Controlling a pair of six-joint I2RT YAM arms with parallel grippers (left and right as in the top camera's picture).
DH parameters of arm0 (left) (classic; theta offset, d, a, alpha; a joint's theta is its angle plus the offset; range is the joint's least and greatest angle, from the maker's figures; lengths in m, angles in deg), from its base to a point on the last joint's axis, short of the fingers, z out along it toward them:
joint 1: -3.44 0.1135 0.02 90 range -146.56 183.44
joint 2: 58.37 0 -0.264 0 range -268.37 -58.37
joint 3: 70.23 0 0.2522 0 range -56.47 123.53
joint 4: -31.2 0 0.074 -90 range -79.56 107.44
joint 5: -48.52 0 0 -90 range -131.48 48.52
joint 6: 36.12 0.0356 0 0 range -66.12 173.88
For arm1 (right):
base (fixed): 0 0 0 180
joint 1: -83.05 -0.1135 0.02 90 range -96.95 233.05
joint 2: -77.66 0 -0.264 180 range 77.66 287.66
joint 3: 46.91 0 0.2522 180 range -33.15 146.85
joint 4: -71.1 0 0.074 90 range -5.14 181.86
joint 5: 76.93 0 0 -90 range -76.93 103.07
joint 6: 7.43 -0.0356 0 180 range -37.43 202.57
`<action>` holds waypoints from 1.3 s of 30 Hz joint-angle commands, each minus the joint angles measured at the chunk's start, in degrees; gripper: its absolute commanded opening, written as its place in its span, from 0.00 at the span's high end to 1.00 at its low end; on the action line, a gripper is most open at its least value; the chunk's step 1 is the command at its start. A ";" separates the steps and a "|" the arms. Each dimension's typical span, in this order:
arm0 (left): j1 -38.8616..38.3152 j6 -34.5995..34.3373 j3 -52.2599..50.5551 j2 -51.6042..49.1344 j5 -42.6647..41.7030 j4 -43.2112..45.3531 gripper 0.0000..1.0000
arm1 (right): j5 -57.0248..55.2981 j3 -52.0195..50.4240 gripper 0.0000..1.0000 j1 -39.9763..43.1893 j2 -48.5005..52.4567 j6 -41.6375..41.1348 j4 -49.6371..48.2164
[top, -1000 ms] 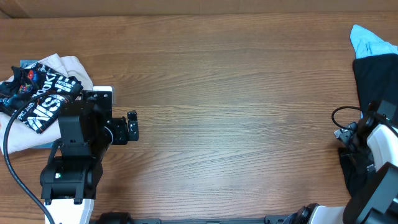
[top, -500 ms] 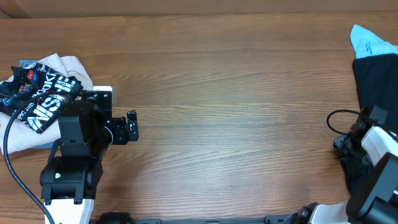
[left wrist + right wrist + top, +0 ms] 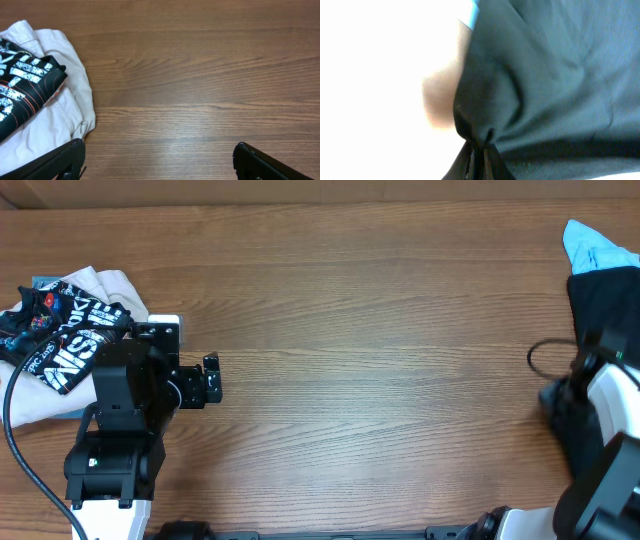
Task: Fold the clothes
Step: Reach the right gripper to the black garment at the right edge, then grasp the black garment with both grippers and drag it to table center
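Observation:
I keep pulling the dark navy garment's fold (image 3: 492, 102) inward in my right gripper's fingers and let go on the wood in the middle (image 3: 375, 310), which is clear.
At the table's right edge lies a dark navy garment (image 3: 605, 305), and a light blue cloth (image 3: 595, 248) pokes out behind it. My right gripper (image 3: 554, 397) is shut on a bunched fold of that dark garment (image 3: 560, 75); in the right wrist view the fabric is pinched between the closed jaws of the gripper (image 3: 479, 152). At the left, a black printed garment (image 3: 65, 340) rests on a white garment (image 3: 110, 285). My left gripper (image 3: 213, 380) stands open over bare wood to the right of that pile. Nothing is between its fingers (image 3: 70, 155).
The wooden table (image 3: 380, 360) stretches between the two piles. In the left wrist view the white garment (image 3: 60, 105) and the black printed garment (image 3: 25, 95) lie at the left. A black cable (image 3: 545, 360) loops beside the right arm.
The right gripper has closed on a fold of the dark garment and its arm has shifted slightly up the table. The left arm has hardly moved.

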 commanded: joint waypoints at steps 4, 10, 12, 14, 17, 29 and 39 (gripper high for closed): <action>-0.33 -0.57 1.64 0.04 -0.83 0.63 0.03 | 6.62 19.96 0.96 -14.78 -7.21 9.42 4.35; -0.33 -0.55 1.64 0.04 -0.81 0.68 0.03 | 8.46 22.60 0.96 -36.72 -4.92 10.49 0.61; -0.33 -0.55 1.64 0.04 -0.83 0.70 0.03 | 8.48 22.58 0.96 -41.70 -2.60 10.45 -1.66; -0.33 -0.55 1.64 0.04 -0.83 0.70 0.03 | 8.50 22.58 0.96 -46.42 0.72 10.40 -6.34; -0.33 -0.55 1.64 0.04 -0.83 0.70 0.02 | 8.48 22.58 0.96 -49.24 3.21 10.43 -11.91; -0.33 -0.57 1.64 -0.20 -0.85 1.57 0.00 | 17.05 22.60 0.72 -52.35 7.50 10.93 -45.05; -1.51 -2.32 1.64 -5.79 -11.32 7.26 0.00 | -0.17 22.67 0.00 -43.30 -0.90 15.87 -22.10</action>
